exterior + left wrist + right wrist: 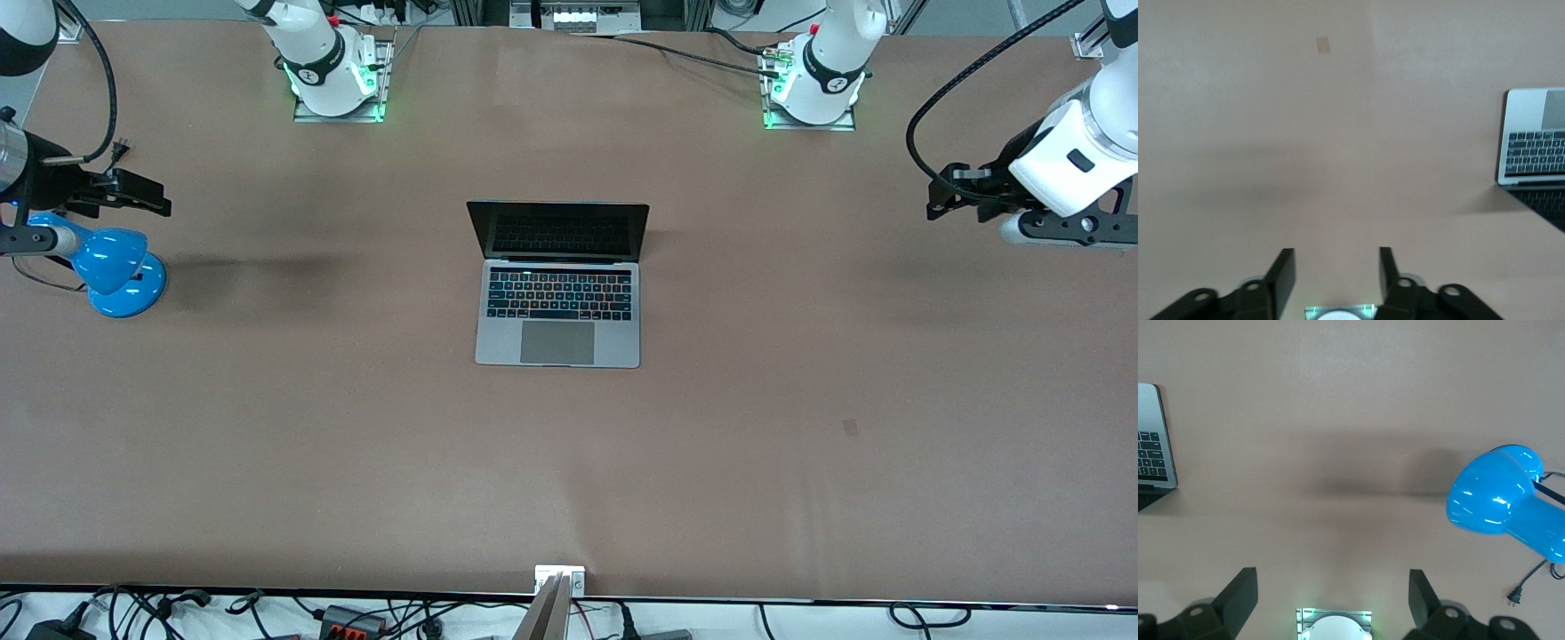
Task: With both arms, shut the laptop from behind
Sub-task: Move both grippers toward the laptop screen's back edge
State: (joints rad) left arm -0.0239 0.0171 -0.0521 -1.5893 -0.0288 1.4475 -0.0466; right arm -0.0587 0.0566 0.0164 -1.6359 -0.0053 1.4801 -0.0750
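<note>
My gripper will push from behind, and the black screen (557, 228) should fold down flush while the laptop's base stays put, since a hinge (560, 260) joins them along one edge.
The slim silver-grey laptop (558, 302) lies open at the middle of the table, with its black screen upright on the side toward the robots' bases. My left gripper (944, 191) hangs open and empty over the left arm's end of the table, well apart from the laptop. In the left wrist view the gripper (1336, 257) is open, and the laptop (1538, 140) shows at the edge. My right gripper (151, 197) hangs open and empty over the right arm's end. In the right wrist view the gripper (1333, 577) is open wide, and a corner of the laptop (1151, 447) shows.
A blue desk lamp (116, 267) stands at the right arm's end, just under the right gripper; it also shows in the right wrist view (1501, 500). A small tape mark (851, 428) lies on the brown table. Cables run along the table's near edge (356, 613).
</note>
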